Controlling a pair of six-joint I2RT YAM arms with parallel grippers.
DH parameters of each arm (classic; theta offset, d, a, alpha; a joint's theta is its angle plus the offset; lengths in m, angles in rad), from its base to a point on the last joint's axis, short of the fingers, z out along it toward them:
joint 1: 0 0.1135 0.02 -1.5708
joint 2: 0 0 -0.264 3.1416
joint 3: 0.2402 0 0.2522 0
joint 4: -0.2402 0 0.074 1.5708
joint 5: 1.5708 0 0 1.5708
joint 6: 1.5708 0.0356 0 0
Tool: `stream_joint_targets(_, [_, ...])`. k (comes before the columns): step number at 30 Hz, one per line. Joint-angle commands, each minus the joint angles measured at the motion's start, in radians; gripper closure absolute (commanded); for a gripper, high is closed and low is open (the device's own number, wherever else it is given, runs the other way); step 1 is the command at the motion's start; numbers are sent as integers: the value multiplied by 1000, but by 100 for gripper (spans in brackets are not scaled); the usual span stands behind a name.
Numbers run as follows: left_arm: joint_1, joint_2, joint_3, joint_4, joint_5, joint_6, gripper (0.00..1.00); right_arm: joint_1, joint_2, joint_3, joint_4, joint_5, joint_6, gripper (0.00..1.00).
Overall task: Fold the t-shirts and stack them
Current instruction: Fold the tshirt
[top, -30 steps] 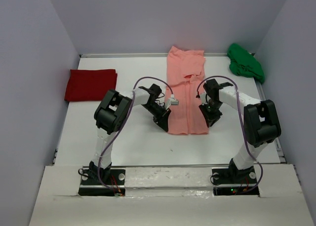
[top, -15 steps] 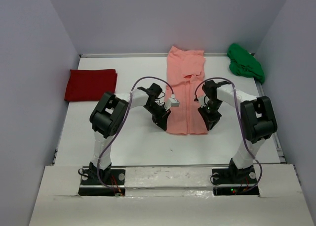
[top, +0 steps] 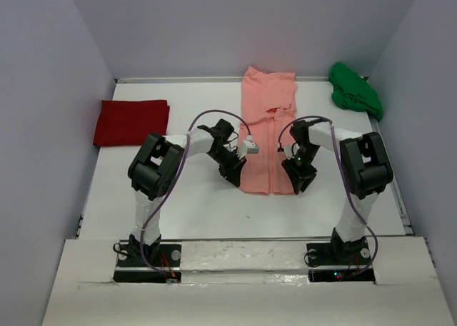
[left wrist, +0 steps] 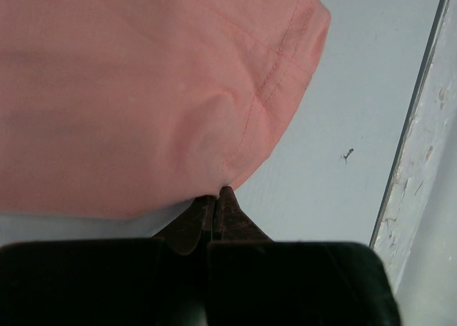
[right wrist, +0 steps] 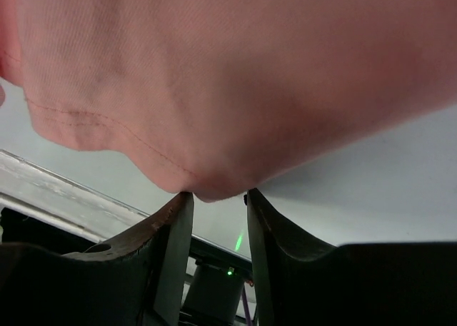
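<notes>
The salmon-pink hem [right wrist: 214, 191] reaches only the ends of the right gripper's open fingers, so next the right gripper moves onto the hem's corner [top: 293, 191] and pinches it before folding.
The salmon-pink t-shirt [top: 268, 126] lies as a long narrow strip down the middle of the table, its near hem between my two grippers. My left gripper [top: 238, 175] is at the hem's near left corner. In the left wrist view its jaws [left wrist: 218, 192] are shut on the edge of the pink cloth [left wrist: 143, 90]. My right gripper [top: 300, 183] is at the near right corner. Its jaws [right wrist: 218, 196] stand apart, with a bulge of the pink hem [right wrist: 250, 76] between the tips. The deep red t-shirt [top: 132, 121] lies folded at the left. The green t-shirt [top: 355, 90] is crumpled at the back right.
The white table [top: 186, 205] is walled on the left, back and right. Its raised front rail [left wrist: 421, 162] shows in the left wrist view, near a small dark mark [left wrist: 347, 155] on the table. The right arm's base shows between the right fingers.
Both grippers have moved slightly left, the right one also toward its base, at the pink shirt's near hem. The hem has shifted a little to the left. The red and green shirts have not moved.
</notes>
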Motion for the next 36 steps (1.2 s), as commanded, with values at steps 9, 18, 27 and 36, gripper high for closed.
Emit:
stream_joint_targets(9, [-1,-65,-19,3,-37,23,98,-6,63,63,30,-39,20,64])
stream_joint_targets(18, [0,-75,-12,-6,-37,34,98,-6,31,55,9,-19,17,100])
stream_joint_targets(27, [-1,-94,47,-152,46,162,99,-6,-55,68,-85,-35,-32,100])
stream_joint_targets(36, [-3,-161,81,-356,143,365,97,-6,-151,104,-192,-50,-75,100])
